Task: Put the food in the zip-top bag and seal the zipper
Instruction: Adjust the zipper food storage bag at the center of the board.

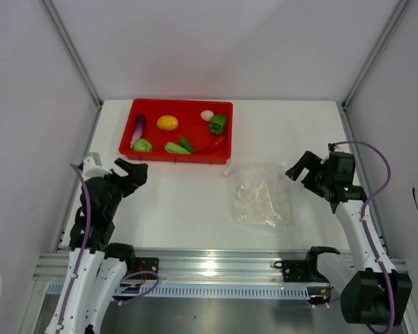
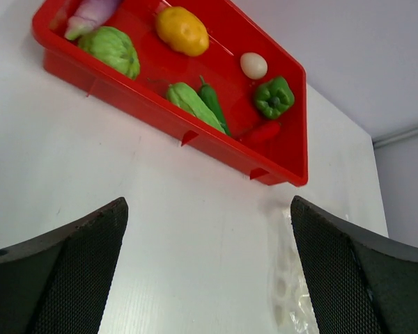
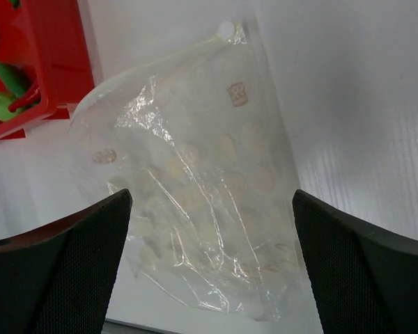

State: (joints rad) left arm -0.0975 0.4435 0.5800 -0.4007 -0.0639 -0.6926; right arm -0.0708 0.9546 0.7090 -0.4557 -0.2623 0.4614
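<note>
The bag's zipper edge (image 1: pixel 255 165) points toward the back wall beside the tray, so next my right gripper turns the bag (image 1: pixel 262 200) until its zipper edge points toward my left gripper.
The food lies in a red tray (image 1: pixel 148 154) at the back left: purple eggplant (image 1: pixel 138 127), yellow lemon (image 1: pixel 167 122), white ball (image 1: pixel 207 115), green bell pepper (image 1: pixel 217 124), red chili (image 1: pixel 219 142) and green vegetables (image 1: pixel 176 147). The tray's food also shows in the left wrist view, such as the lemon (image 2: pixel 182 30). The clear zip-top bag (image 1: pixel 259 194) lies flat on the table right of centre, also under the right wrist camera (image 3: pixel 195 188). I cannot make out its zipper. My left gripper (image 1: pixel 132 170) is open and empty near the tray's front left. My right gripper (image 1: pixel 301 169) is open and empty, just right of the bag.
White walls with metal posts close in the table on the left, back and right. A metal rail (image 1: pixel 216 268) runs along the near edge between the arm bases.
</note>
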